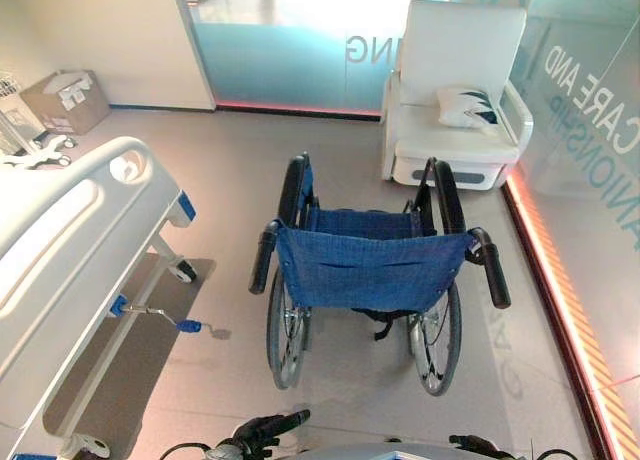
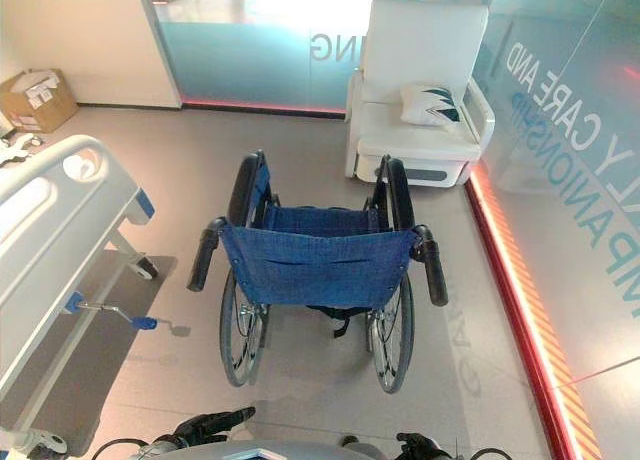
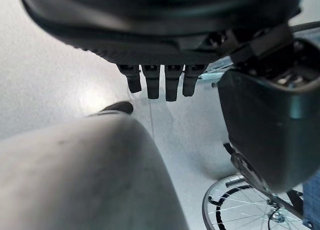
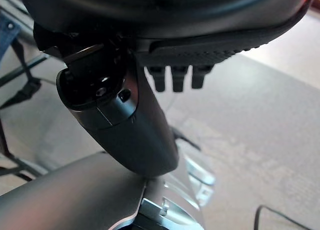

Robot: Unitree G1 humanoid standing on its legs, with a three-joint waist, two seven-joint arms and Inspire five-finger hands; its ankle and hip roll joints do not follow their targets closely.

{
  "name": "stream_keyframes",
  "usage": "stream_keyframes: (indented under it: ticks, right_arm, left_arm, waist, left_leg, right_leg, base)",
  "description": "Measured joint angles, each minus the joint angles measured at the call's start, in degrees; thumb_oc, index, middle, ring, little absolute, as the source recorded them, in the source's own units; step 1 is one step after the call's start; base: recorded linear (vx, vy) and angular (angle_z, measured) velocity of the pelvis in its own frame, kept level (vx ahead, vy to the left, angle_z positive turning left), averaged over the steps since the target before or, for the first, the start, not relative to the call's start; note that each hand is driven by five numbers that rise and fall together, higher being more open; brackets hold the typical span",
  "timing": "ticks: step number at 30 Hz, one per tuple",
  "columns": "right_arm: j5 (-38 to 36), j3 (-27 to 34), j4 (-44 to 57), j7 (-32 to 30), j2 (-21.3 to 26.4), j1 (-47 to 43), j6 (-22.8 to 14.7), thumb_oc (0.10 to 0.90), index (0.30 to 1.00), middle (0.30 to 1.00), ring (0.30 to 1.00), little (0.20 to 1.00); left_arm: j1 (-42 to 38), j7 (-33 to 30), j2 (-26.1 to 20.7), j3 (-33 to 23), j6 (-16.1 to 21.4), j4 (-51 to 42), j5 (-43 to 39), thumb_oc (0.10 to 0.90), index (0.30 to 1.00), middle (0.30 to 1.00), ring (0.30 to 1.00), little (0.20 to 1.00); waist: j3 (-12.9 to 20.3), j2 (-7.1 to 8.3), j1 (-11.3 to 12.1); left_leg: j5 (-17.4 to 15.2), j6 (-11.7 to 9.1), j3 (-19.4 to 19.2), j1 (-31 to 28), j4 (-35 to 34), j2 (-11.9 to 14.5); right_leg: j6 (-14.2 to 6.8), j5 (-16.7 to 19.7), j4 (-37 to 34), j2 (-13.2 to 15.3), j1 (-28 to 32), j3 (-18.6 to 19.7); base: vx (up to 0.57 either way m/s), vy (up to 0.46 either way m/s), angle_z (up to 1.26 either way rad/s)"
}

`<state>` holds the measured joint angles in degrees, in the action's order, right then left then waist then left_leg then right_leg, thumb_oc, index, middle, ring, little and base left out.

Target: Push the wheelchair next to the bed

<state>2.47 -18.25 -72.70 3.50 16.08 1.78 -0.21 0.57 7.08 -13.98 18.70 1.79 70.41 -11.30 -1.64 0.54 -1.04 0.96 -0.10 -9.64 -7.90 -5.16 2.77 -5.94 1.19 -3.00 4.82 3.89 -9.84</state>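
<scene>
My gripper will push, and the wheelchair (image 1: 365,223) should then stay open and turn as one piece, because the blue cloth back (image 1: 375,270) is stretched wide between the push handles.
A wheelchair (image 1: 370,270) with a blue cloth back and seat stands in the middle of the floor, its back towards me. Its black push handles (image 1: 264,258) stick out on either side of the back. The white bed (image 1: 70,230) runs along the left, about a wheel's width from the chair. My left hand (image 1: 265,428) hangs low at the near edge, open, well short of the handles. My right hand (image 1: 478,443) is low too, open and holding nothing. Past the left hand's fingers (image 3: 155,85) I see one spoked wheel (image 3: 235,210).
A white armchair (image 1: 455,90) with a cushion stands behind the wheelchair at the back right. A glass wall (image 1: 590,160) with a red-lit floor strip closes the right side. A blue-tipped crank (image 1: 188,326) juts from the bed's foot. A cardboard box (image 1: 65,100) sits back left.
</scene>
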Motion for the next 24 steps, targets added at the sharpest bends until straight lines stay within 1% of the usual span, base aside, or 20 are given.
stream_keyframes:
  ticks: [5, 12, 19, 21, 23, 24]
  right_arm:
    - [-0.4, 0.0, 0.0, 0.0, 0.0, 0.0, 0.3, 0.8, 0.9, 0.9, 0.9, 0.9]
    - [-0.8, 1.2, 0.0, -0.1, -0.1, 0.5, 0.2, 0.8, 0.9, 0.9, 0.9, 0.9]
    - [-1.4, 3.1, 0.0, -0.2, 0.5, 0.7, 0.2, 0.8, 0.9, 0.9, 0.9, 0.9]
    - [-3.6, 6.7, 0.5, -0.1, 1.9, 0.5, 0.5, 0.8, 0.9, 0.9, 0.9, 0.9]
    - [-5.7, 9.7, 1.0, -0.2, 4.5, -0.4, 1.2, 0.8, 0.9, 0.9, 0.9, 0.9]
    - [-5.8, 10.6, 1.0, -0.2, 5.3, -0.6, 1.3, 0.8, 0.9, 0.9, 0.9, 0.9]
  left_arm:
    - [0.0, -1.3, 0.0, 0.2, 1.0, -0.3, 0.3, 0.8, 0.9, 0.9, 0.9, 0.9]
    - [0.3, -3.0, 0.0, -0.3, 0.9, -0.3, -0.9, 0.8, 0.9, 0.9, 0.9, 0.9]
    - [0.8, -5.6, -0.9, -5.9, 0.8, 0.1, -2.6, 0.8, 0.9, 0.9, 0.9, 0.9]
    - [0.7, -5.7, -2.3, -8.4, 0.8, 0.0, -4.4, 0.8, 0.9, 0.9, 0.9, 0.9]
    - [0.6, -6.5, -5.1, -10.7, 0.8, -0.1, -6.3, 0.8, 0.9, 0.9, 0.9, 0.9]
    - [0.4, -6.7, -5.9, -10.8, 0.8, -0.1, -6.6, 0.8, 0.9, 0.9, 0.9, 0.9]
  waist:
    - [0.0, 0.01, 0.2]
    - [0.0, 0.01, -0.2]
    - [0.4, -0.24, -0.5]
    - [0.6, -0.43, -0.6]
    - [0.8, -0.57, -0.8]
    - [0.8, -0.61, -0.8]
  left_leg:
    - [0.0, 0.0, 0.0, 0.0, 0.0, 0.0]
    - [0.0, 0.0, 0.1, -0.5, 0.0, 0.0]
    - [0.0, 0.0, -0.1, -0.8, 0.0, 0.1]
    - [0.0, 0.0, -0.2, -0.8, -0.4, 0.1]
    - [0.0, 0.0, -0.3, -0.9, -0.4, 0.1]
    - [0.0, 0.0, -0.3, -0.8, -0.4, 0.1]
  right_leg:
    - [0.0, 0.0, 0.0, 0.1, 0.0, -0.1]
    - [0.0, 0.0, 0.0, 0.1, 0.6, -0.2]
    - [0.0, 0.0, 0.0, 0.2, 0.8, -0.2]
    - [0.0, 0.0, 0.0, 0.2, 0.8, -0.2]
    - [0.0, 0.0, 0.0, 0.2, 0.9, -0.2]
    - [-0.1, 0.0, 0.0, 0.2, 0.9, -0.2]
  base:
    - [0.0, 0.0, 0.0]
    - [0.03, 0.011, 0.01]
    - [0.0, 0.0, 0.0]
    - [0.0, 0.0, 0.0]
    - [0.0, 0.0, 0.0]
    - [0.0, 0.0, 0.0]
